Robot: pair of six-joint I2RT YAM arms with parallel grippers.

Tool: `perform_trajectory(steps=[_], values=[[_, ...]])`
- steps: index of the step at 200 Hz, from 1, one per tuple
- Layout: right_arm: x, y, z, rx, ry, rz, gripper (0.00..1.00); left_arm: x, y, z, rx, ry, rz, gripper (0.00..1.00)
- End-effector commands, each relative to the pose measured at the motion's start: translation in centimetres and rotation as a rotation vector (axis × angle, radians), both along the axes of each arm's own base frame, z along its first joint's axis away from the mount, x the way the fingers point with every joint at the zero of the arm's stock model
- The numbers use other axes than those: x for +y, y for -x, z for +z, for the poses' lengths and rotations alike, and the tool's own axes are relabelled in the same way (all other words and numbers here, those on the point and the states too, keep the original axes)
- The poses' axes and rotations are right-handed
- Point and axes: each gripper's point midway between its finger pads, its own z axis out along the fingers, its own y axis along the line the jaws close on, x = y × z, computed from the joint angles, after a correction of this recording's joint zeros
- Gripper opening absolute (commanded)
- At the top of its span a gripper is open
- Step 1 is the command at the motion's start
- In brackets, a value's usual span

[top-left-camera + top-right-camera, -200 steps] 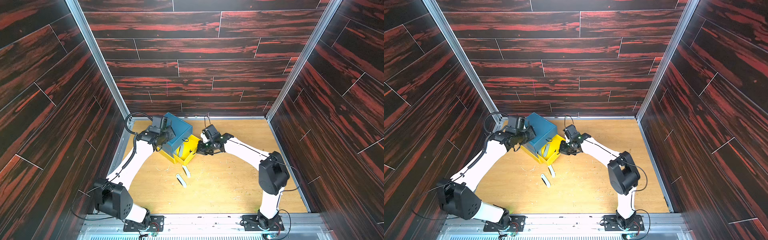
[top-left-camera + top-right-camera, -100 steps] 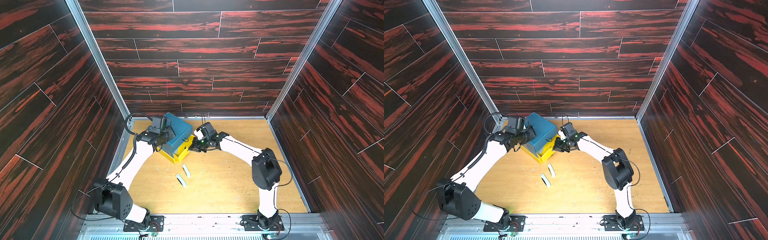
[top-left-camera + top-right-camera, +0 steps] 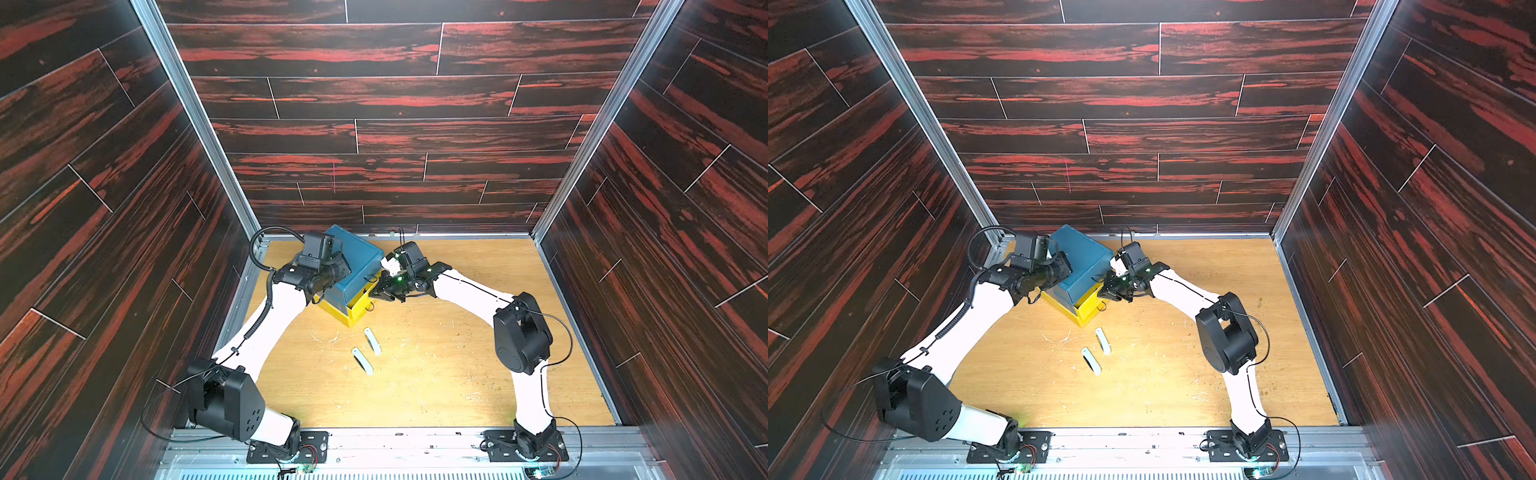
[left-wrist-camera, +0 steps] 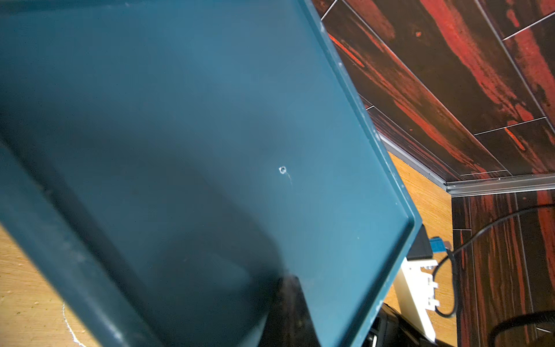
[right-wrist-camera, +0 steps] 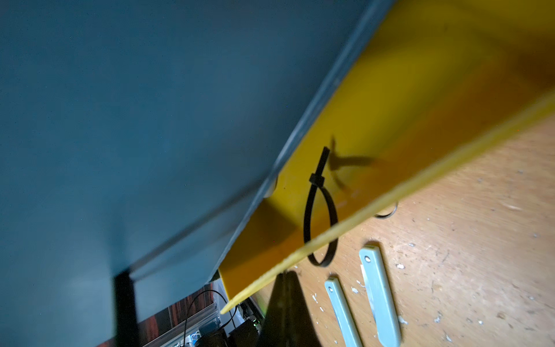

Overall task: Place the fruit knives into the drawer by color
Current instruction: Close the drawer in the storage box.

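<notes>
My right gripper is to push the upper yellow drawer (image 3: pixel 360 307) shut before it takes the lower drawer's black loop (image 3: pixel 369 306), because that upper drawer sticks out over the loop.
The drawer (image 3: pixel 358 258) is a small chest with a teal top and yellow lower drawers (image 3: pixel 353 311), standing at the back left of the table in both top views. One yellow drawer (image 5: pixel 405 120) sticks out a little. My right gripper (image 5: pixel 285 275) is shut, its tip against that drawer's pale front rim, beside a black loop pull (image 5: pixel 318 228). My left gripper (image 4: pixel 289 281) is shut and rests on the teal top (image 4: pixel 210 135). Two pale grey-green fruit knives (image 3: pixel 372 341) (image 3: pixel 362 360) lie side by side on the table in front of the chest, also in the right wrist view (image 5: pixel 380 293) (image 5: pixel 342 312).
The wooden table (image 3: pixel 457 374) is scattered with small white chips. Dark red plank walls (image 3: pixel 374 124) close in the left, right and back. A metal rail (image 3: pixel 395 440) with both arm bases runs along the front edge.
The yellow drawer, pulled well out a second ago, has been pushed almost fully in by my shut right gripper moving left toward the chest. The left arm and the two knives stayed put.
</notes>
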Motion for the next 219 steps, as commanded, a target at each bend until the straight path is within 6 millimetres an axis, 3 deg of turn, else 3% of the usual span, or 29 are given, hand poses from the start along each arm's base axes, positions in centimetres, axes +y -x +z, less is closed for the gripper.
perform_trajectory(steps=[1,63,94,219], values=[[1.2,-0.4,0.8,-0.026,-0.051,0.03,0.02,0.6,2.4,-3.5,0.144,-0.035,-0.004,0.0],[-1.3,0.9,1.6,-0.059,-0.079,-0.01,0.04,0.7,2.4,-3.2,0.14,-0.039,-0.002,0.0],[-2.7,1.3,0.9,-0.044,-0.071,-0.031,0.07,0.8,2.4,-3.2,0.138,-0.043,0.0,0.0],[-0.4,-1.3,-1.6,0.051,-0.127,-0.074,0.05,0.8,2.4,-3.5,0.148,-0.044,-0.003,0.0]])
